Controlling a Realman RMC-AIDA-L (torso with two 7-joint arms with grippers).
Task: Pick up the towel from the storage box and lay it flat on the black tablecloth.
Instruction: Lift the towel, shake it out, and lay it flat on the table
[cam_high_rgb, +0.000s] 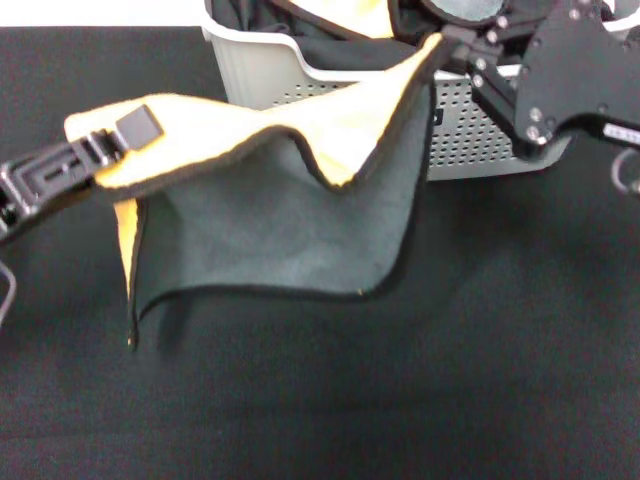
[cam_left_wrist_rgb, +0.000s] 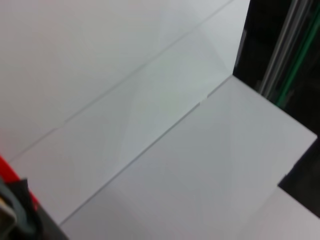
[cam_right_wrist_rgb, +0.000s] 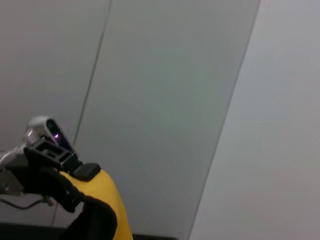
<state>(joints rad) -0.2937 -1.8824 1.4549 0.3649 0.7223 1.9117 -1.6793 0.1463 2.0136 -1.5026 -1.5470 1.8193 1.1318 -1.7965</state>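
The upper edge of the towel hangs down in a yellow fold (cam_high_rgb: 338, 165) between my grippers. Next, I lift both corners back toward the storage box (cam_high_rgb: 490, 125) and open the towel before I lay it down.
The towel (cam_high_rgb: 270, 210), grey on one side and yellow-orange on the other with black edging, hangs stretched between my two grippers above the black tablecloth (cam_high_rgb: 400, 400). My left gripper (cam_high_rgb: 125, 135) is shut on its left corner. My right gripper (cam_high_rgb: 450, 45) is shut on its right corner, just over the front rim of the storage box (cam_high_rgb: 470, 130). The towel's lower edge sags close to the cloth. In the right wrist view the left gripper (cam_right_wrist_rgb: 82, 172) shows farther off, pinching the yellow towel corner (cam_right_wrist_rgb: 107, 205).
The light grey perforated storage box stands at the back centre-right and holds dark fabric (cam_high_rgb: 330, 45). White panels (cam_left_wrist_rgb: 150, 125) lie beyond the tablecloth. The black cloth reaches to the front and both sides.
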